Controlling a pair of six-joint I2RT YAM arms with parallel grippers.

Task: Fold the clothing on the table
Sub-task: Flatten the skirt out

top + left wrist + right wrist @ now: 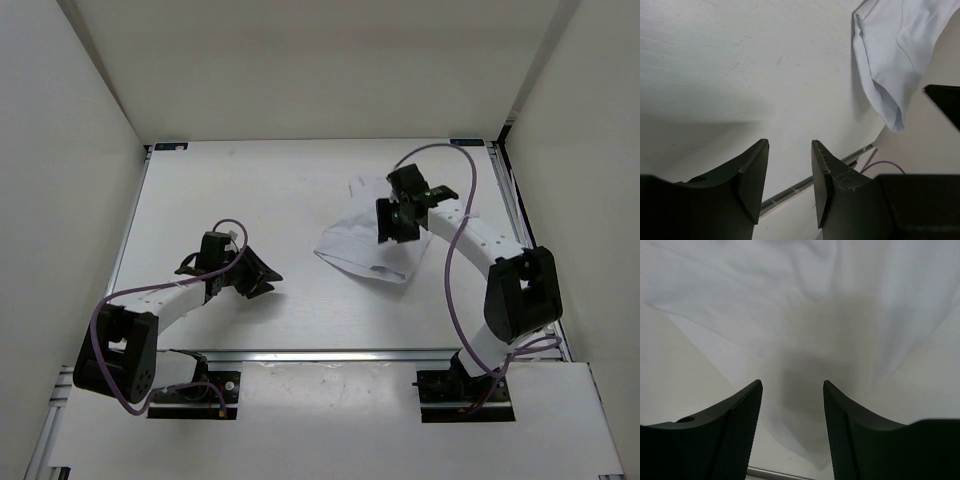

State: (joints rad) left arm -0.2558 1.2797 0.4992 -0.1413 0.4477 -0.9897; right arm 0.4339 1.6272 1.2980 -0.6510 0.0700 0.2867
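My right gripper should pinch the clothing's near part (363, 257) and pull it toward the silver bar before folding, because the clothing lies bunched (358, 226), well back from the bar.
The clothing (365, 245), a limp white wrinkled piece of fabric, lies bunched on the table (250, 200) right of centre. It fills the right wrist view (805, 300) and shows at the upper right of the left wrist view (895, 55). My right gripper (398, 222) hovers over the clothing's right part, open, with nothing between its fingers (792, 385). My left gripper (258, 275) stands open over bare table, left of the clothing and apart from it (790, 145).
Off-white enclosure walls (90, 90) close in the table on the left, back and right. A silver rail (330, 355) runs along the near edge. Purple cables (455, 250) loop off both arms.
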